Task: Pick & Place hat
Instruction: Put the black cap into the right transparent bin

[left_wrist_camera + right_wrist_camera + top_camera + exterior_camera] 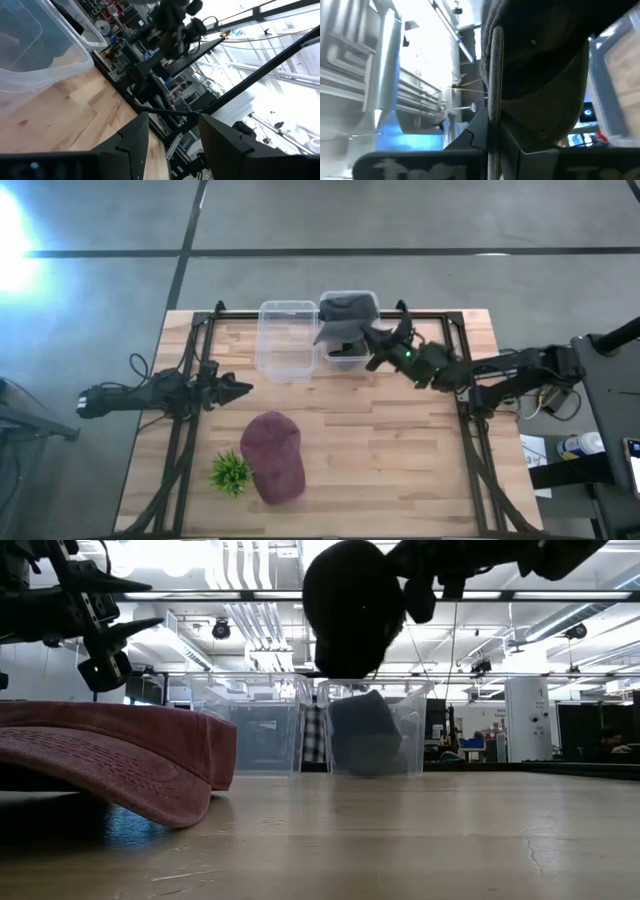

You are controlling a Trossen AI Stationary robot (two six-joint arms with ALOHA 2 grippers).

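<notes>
The dark grey hat juts (323,333) out past the clear bin's rim, so next my right gripper sets it on the bin's opening (348,330) and grabs it from above.
A dark grey hat (345,315) is held in the air over the right-hand clear bin (372,302) by my right gripper (378,348), which is shut on it. In the low view the hat (355,605) hangs above that bin (420,730), which has a dark thing (365,730) inside. A maroon hat (275,455) lies crown up on the near middle of the table, its brim (120,780) on the wood. My left gripper (238,388) waits open at the table's left, above the boards and short of the maroon hat. My right gripper pinches the grey hat's stiff brim (493,95) between its two fingers (475,137), and the brim shows edge-on in the wrist view. The fingers come roughly level from the table's right. The hat is lifted clear and hangs over the right bin.
An empty clear bin (287,335) stands left of the right one at the far edge. A small green plant (230,472) sits beside the maroon hat on the near left. Black frame rails (185,430) run along both sides of the table. Bare wood lies on the right half.
</notes>
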